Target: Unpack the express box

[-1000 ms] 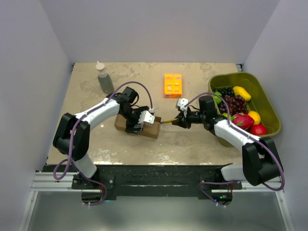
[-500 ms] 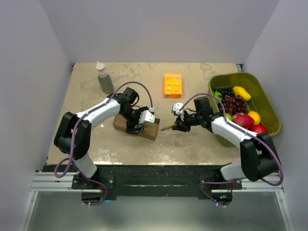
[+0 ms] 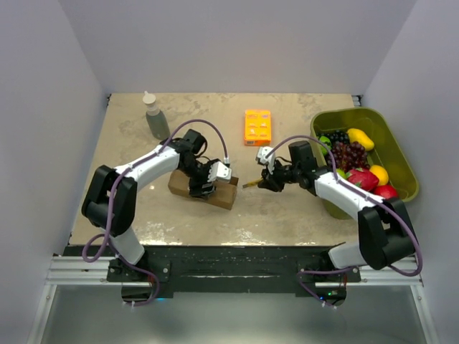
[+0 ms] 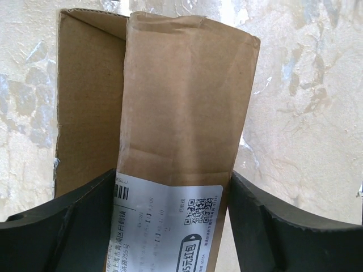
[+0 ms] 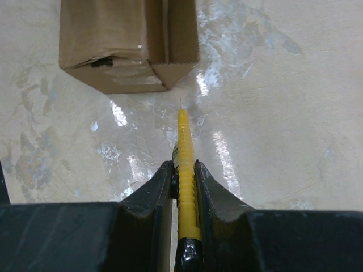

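Note:
The end of the box by the knife is open at its seam [image 5: 105, 62] while the box's far end [image 3: 176, 184] faces away, so the robot's left gripper should turn the box around.
The express box [image 3: 228, 195] is a brown carton lying left of centre on the table. My left gripper [image 3: 204, 179] is shut on it from above. In the left wrist view the fingers [image 4: 74, 221] press both long sides of the box [image 4: 181, 96] at its white label [image 4: 164, 226], and a long flap stands open on the left. My right gripper [image 3: 264, 180] is shut on a yellow utility knife [image 3: 251, 184]. In the right wrist view the knife [image 5: 184, 147] points its tip at the box's near end [image 5: 127, 45], a short gap away, just above the table.
A flat orange box [image 3: 257, 127] lies at the back centre. A grey bottle [image 3: 154, 117] stands at the back left. A green bin [image 3: 396, 152] with fruit sits at the right edge, beside my right forearm.
My right gripper has come down a little with the knife, its tip now slightly farther from the box's end. The left gripper has just closed on the box.

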You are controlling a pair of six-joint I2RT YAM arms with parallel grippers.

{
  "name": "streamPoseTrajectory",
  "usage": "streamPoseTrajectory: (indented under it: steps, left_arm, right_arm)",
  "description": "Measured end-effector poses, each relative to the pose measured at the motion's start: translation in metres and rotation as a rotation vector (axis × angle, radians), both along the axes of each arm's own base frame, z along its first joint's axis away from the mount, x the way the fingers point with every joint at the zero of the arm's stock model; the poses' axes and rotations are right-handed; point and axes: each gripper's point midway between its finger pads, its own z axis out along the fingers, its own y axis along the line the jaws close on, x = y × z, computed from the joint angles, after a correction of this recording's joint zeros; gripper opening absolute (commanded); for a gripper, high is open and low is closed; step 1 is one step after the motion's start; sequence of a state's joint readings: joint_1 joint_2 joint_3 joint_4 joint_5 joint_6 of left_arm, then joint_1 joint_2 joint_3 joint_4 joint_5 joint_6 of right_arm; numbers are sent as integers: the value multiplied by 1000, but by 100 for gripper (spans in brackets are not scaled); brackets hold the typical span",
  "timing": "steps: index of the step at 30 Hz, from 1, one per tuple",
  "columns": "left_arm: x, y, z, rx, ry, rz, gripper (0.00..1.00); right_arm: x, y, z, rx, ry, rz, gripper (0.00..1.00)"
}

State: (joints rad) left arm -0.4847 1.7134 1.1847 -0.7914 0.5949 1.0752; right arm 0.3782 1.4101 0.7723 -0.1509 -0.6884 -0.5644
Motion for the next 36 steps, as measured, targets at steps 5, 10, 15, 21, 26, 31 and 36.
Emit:
streamPoseTrajectory:
  steps: [5, 10, 15, 21, 26, 31, 36]
  left_arm:
    - [-2, -6, 1, -24, 38, -2, 69]
    - [1, -11, 2, -28, 93, 106, 70]
    - [30, -26, 5, -47, 167, 380, 93]
    - [55, -52, 39, -196, 281, 626, 100]
    - [89, -38, 93, -356, 291, 709, 100]
    - [157, 39, 134, -437, 124, 879, 100]
    - [161, 109, 100, -343, 95, 1076, 98]
  right_arm:
    - [19, -5, 34, 6, -65, -93, 0]
    - [41, -9, 70, 12, -137, -175, 0]
    - [59, -19, 93, -14, -169, -280, 0]
    - [70, -29, 111, -36, -178, -374, 0]
    - [55, -36, 103, -77, -125, -376, 0]
    - [27, -19, 97, -121, -107, -265, 0]
    - [-23, 14, 80, -179, -86, -5, 0]
